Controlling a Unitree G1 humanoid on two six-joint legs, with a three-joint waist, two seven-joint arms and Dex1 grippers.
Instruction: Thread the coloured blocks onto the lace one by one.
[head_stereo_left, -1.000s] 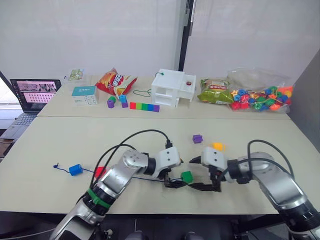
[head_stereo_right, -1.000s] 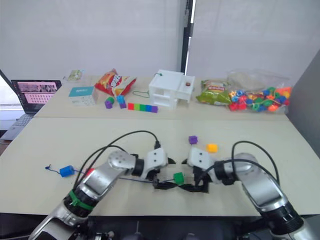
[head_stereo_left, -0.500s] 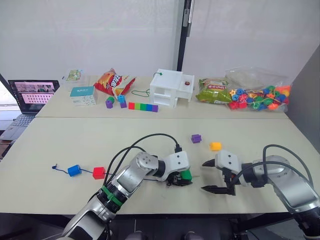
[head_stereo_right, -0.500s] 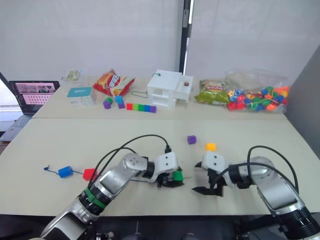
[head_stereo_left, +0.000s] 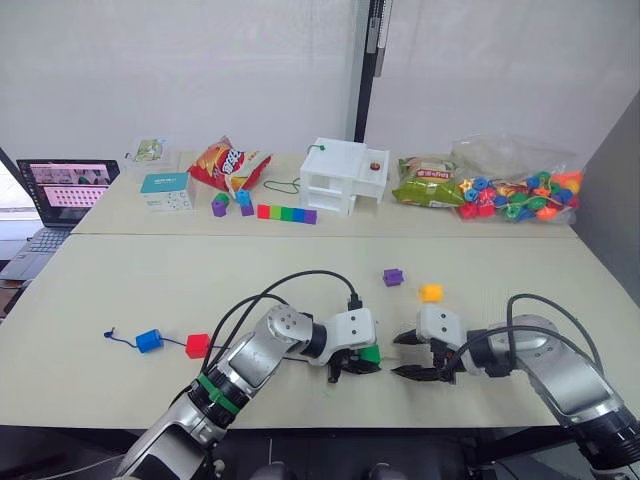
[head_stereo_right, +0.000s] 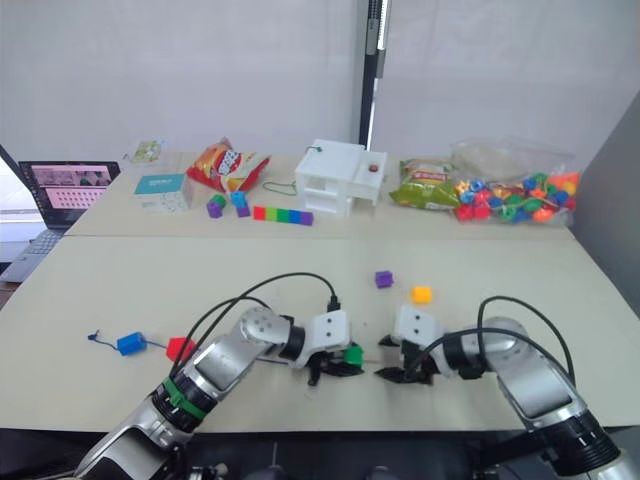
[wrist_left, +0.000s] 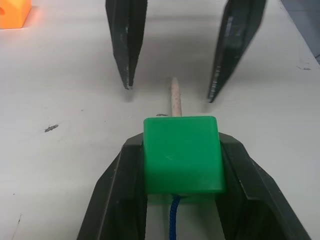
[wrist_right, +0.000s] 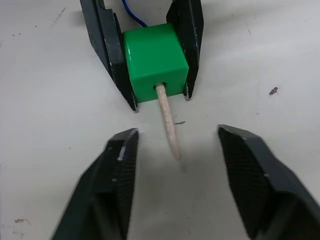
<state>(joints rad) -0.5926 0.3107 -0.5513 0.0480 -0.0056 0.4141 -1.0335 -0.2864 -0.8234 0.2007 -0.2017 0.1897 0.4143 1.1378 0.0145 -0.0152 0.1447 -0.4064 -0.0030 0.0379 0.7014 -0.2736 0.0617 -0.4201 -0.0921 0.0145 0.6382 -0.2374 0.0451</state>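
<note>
The dark-blue cord looks just as thin as its pale tip, so it will come along through the green block's hole when I pull the tip.
My left gripper is shut on a green block at the front middle of the table. The lace's pale stiff tip pokes out of the block's hole, and its dark-blue cord trails out behind. My right gripper faces the block, open, with a finger on each side of the tip and touching neither. A red block and a blue block sit on the cord to the left. A purple block and a yellow-orange block lie loose beyond the grippers.
On the back table stand a white box, a chip bag, a bar of coloured segments, a green snack bag and a bag of beads. A laptop sits far left.
My right gripper has slid left up to the green block and its fingers have narrowed around the tip. My left gripper, open a second ago, has shut on the green block.
</note>
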